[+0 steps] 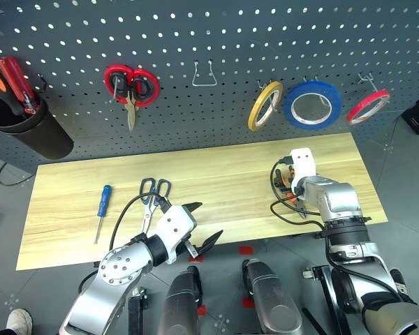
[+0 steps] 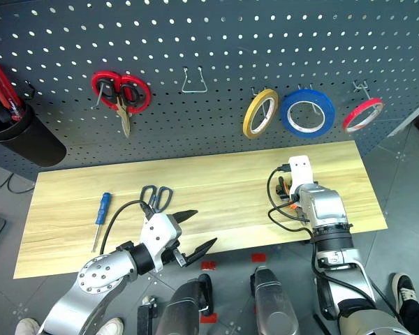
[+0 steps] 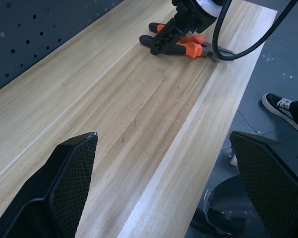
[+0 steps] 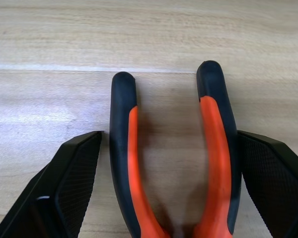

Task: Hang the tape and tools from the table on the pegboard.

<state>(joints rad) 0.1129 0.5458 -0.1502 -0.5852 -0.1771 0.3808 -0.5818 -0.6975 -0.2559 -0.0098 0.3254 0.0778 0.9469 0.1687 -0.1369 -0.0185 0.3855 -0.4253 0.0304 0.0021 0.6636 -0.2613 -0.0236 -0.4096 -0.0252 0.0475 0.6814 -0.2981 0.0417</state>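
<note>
My gripper should expect the pliers [image 4: 216,163] to keep a V-shaped gap when it squeezes and lifts them, because their curved handles spread apart from a narrow join [image 4: 180,230].
The pliers [image 4: 139,163], with orange-and-black handles, lie on the right part of the pale wood table [image 1: 223,174]. My right gripper [image 4: 169,134] is open and straddles them, one finger outside each handle. The steel scissors [image 1: 153,192] with dark handles and the blue-handled screwdriver [image 1: 103,206] lie on the left part of the table. My left gripper [image 1: 209,219] hangs open and empty over the table's front edge, just right of the scissors. The wide blue tape [image 1: 313,105] hangs on a hook of the dark grey pegboard [image 1: 230,42].
On the pegboard hang red-handled scissors [image 1: 130,87], a thin yellow roll [image 1: 265,105], a thin red roll [image 1: 367,107] and a bare wire hook [image 1: 204,75]. A black cup [image 1: 28,129] with screwdrivers sits at far left. A person's shoe [image 3: 283,106] stands beyond the table's right end.
</note>
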